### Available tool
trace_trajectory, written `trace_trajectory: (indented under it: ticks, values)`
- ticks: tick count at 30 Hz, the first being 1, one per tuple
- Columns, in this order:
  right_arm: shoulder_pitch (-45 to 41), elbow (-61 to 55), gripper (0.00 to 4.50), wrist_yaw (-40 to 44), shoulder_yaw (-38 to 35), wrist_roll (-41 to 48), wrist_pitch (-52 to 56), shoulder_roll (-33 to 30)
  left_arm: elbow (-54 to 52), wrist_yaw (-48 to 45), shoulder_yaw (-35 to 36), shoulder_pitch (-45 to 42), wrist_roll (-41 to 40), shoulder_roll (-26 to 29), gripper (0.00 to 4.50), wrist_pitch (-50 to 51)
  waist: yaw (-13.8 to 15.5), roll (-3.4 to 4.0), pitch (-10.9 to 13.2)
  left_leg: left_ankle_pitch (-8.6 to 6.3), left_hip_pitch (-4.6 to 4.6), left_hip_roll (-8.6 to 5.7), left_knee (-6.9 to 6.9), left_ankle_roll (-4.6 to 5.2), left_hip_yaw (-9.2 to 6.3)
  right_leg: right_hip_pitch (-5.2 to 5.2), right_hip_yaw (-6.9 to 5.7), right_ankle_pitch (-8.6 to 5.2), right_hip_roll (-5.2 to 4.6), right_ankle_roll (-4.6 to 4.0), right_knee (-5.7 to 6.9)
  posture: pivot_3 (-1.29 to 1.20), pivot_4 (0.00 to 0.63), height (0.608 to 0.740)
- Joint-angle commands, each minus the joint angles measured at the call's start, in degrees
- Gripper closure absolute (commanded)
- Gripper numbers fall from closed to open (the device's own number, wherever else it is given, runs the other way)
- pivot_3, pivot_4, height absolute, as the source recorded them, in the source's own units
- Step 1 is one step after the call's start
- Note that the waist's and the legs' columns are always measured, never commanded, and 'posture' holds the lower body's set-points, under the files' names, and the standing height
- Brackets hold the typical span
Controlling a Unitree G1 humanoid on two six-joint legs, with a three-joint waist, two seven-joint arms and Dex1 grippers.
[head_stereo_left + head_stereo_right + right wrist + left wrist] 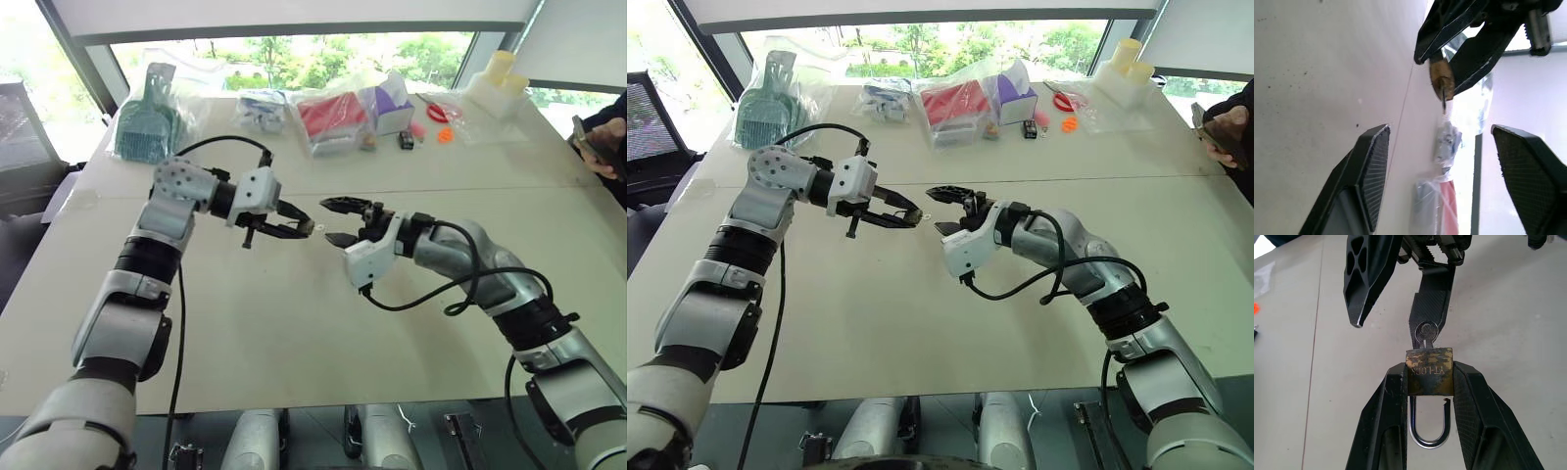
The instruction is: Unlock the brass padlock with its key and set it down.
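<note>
Next, I take the brass padlock's body (1430, 373) with my right gripper, because the shackle (1430, 443) points back between my left gripper's fingers. This will free my left gripper for the shackle.
My left gripper (1429, 366) is shut on the brass padlock (1430, 378), pinching its dull-gold body from both sides above the table. The silvery shackle (1428, 436) hangs back between the fingers, with one end free of the body. The key (1425, 332) sticks out of the padlock's far end toward my right gripper (339, 221). That gripper is open, its two black fingers spread just off the key and touching nothing. From the right wrist, the padlock (1442, 79) and key tip (1444, 104) sit ahead of the spread fingers (1374, 166).
The beige table (294, 333) has a seam across its middle. Along the far edge lie plastic bags: a teal dustpan (147, 117), red items (333, 116), a purple box (394, 103), and white containers (498, 86). A person's hand with a phone (598, 147) is at the right edge.
</note>
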Motion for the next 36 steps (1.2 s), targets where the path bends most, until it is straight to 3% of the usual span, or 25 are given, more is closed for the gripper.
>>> trace_trajectory:
  ticks: [1,16,19,24,36]
  values:
    - [-2.36,0.2,1.09,-2.8,-1.68,-0.45,-4.35,-0.21,-2.31,-0.71,1.4,-0.75,-1.74,0.43,3.77,1.41,-0.02,0.0,0.0,0.0,0.0,0.0,0.0,0.0,0.0,0.0,0.0,0.0,0.0,0.0,0.0,0.0,0.15,0.74]
    - [-4.56,3.32,1.09,-3.12,0.6,-2.27,-11.63,2.28,-3.31,-1.3,1.51,-1.44,-2.76,-0.14,3.77,3.99,-0.03,0.0,0.0,0.0,0.0,0.0,0.0,0.0,0.0,0.0,0.01,0.0,0.0,0.0,0.0,0.0,0.15,0.74]
    - [-5.02,3.87,1.92,-3.06,0.67,-2.5,-11.98,2.76,-4.3,-1.29,1.52,-1.12,-3.01,-0.22,3.77,4.65,0.04,0.0,0.0,0.0,0.0,0.0,0.0,0.0,0.0,0.0,0.01,0.0,0.0,0.0,0.0,0.0,0.15,0.74]
    - [-5.71,5.12,4.39,-3.07,0.81,-3.15,-12.56,3.06,-5.35,-1.45,1.58,-1.0,-3.74,-0.24,3.77,5.87,0.0,0.0,0.0,0.01,0.01,0.0,0.0,-0.01,0.0,0.0,0.02,0.0,0.0,-0.01,0.01,0.0,0.15,0.74]
    - [-6.2,7.48,4.44,-3.06,0.55,-3.59,-12.48,2.68,-8.27,-2.56,1.94,-0.01,-4.74,0.44,3.77,9.86,-0.03,0.0,0.0,0.01,0.01,0.0,0.0,-0.01,0.01,0.0,0.02,0.0,0.0,-0.01,0.01,0.0,0.15,0.74]
